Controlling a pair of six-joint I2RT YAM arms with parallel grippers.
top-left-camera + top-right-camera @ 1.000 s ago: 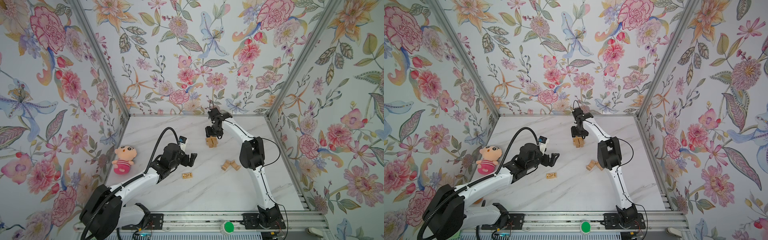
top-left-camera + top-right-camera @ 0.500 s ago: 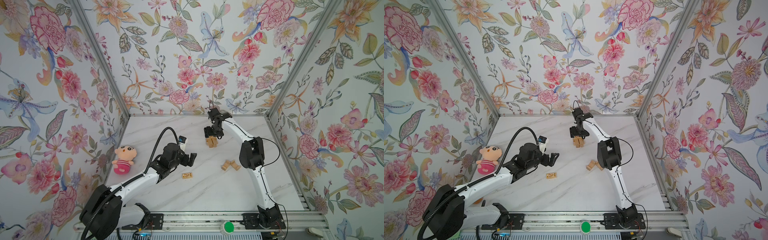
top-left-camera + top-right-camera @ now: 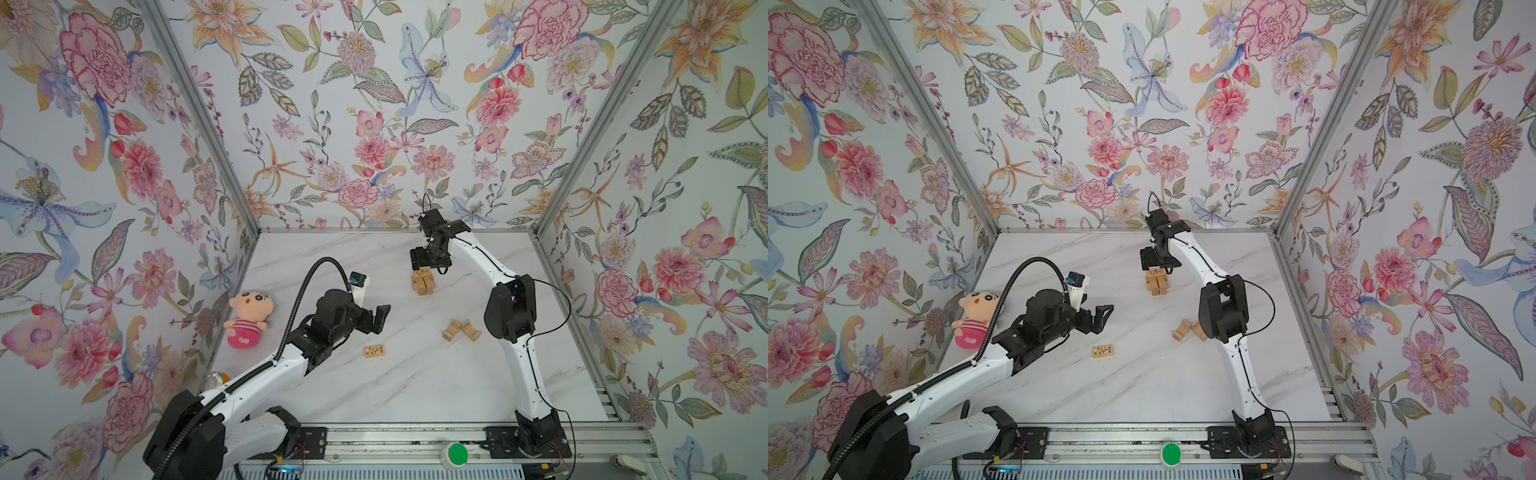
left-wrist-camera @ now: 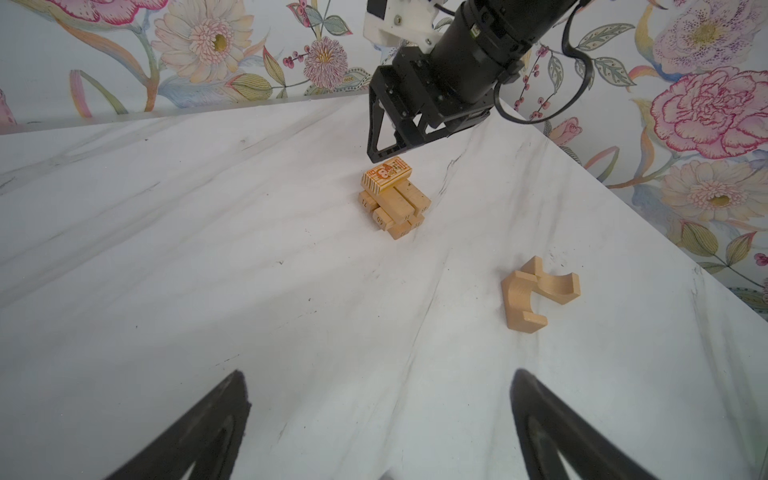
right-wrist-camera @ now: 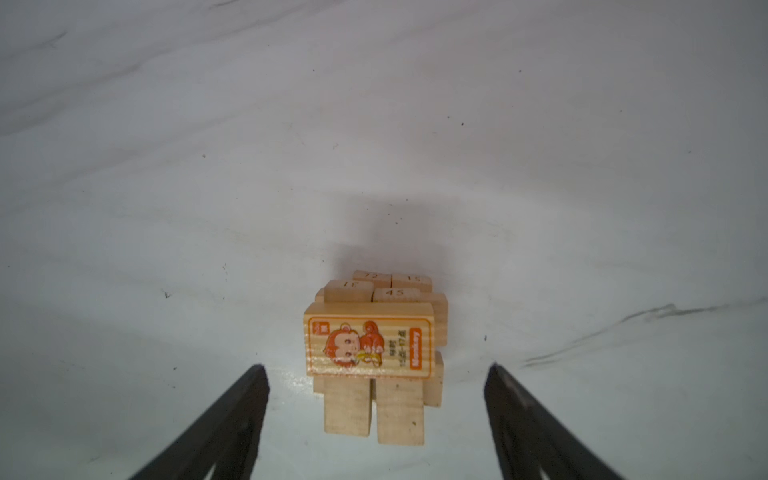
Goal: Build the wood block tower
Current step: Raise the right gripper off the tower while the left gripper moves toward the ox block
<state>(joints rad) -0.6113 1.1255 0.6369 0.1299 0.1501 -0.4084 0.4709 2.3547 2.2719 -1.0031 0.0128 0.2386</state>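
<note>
I should keep moving my left gripper toward the lone printed block, which lies flat with both ends clear of the arch blocks, and close on its ends.
The tower is a small crisscrossed stack of tan wood blocks near the back middle of the table. Its top block bears an orange monkey print and lies across the two bars beneath it. My right gripper hovers just over the stack, open, its fingers well clear of the block's ends. One printed block lies flat and alone, below my left gripper, which is open and empty. Two arch-shaped wood blocks lie beside the right arm.
A pink plush doll lies at the left table edge. An orange can shows partly behind the left arm. Flowered walls close in the table on three sides, and a green button sits on the front rail.
My right gripper has opened wider and let go of the monkey-print block, which stays on top of the tower. The left arm has drawn back a little to the left and up.
</note>
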